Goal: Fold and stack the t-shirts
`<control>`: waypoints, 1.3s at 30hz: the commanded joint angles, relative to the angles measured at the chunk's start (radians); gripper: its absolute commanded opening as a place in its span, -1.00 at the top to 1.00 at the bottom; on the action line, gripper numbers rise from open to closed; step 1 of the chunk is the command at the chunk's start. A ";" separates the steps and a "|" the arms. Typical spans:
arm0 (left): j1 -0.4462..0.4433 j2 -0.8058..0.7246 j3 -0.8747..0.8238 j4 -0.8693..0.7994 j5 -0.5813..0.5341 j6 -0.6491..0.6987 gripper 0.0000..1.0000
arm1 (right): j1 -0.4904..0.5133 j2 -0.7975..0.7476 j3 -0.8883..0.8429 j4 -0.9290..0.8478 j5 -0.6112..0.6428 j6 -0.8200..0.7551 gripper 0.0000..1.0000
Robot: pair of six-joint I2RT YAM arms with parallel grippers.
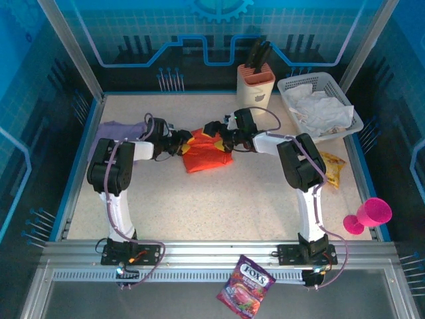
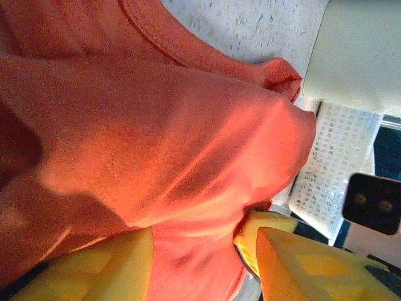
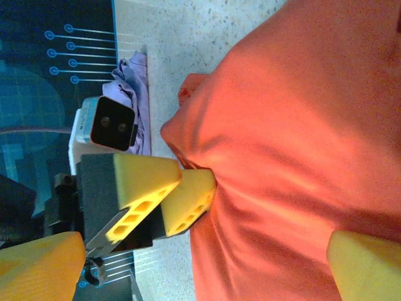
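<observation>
The orange-red t-shirt's far corner (image 1: 197,135) bunches inward at my left gripper, so that gripper should first pull it out toward the lavender t-shirt (image 1: 118,132) and square it.
The orange-red t-shirt (image 1: 207,153) lies bunched at mid-table between both arms. My left gripper (image 1: 184,143) is at its left edge, shut on a fold of the orange cloth (image 2: 188,163), which fills the gap between its yellow fingers (image 2: 94,269). The right wrist view shows the left gripper (image 3: 164,195) at that edge. My right gripper (image 1: 220,135) hovers over the shirt's far side, open, its fingers (image 3: 364,266) wide apart astride the cloth (image 3: 294,144). The lavender t-shirt (image 1: 118,129) lies crumpled at the far left, behind the left arm, and appears as a purple heap (image 3: 135,94).
A knife block (image 1: 255,83) and a white basket (image 1: 346,100) holding pale cloth stand at the back right. A yellow snack bag (image 1: 330,167) and a pink cup (image 1: 368,214) lie along the right edge. A candy packet (image 1: 246,287) rests on the front rail.
</observation>
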 commanded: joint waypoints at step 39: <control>0.093 -0.241 0.019 -0.503 0.051 0.327 0.04 | 0.039 0.161 0.443 -0.840 0.303 -0.538 -0.50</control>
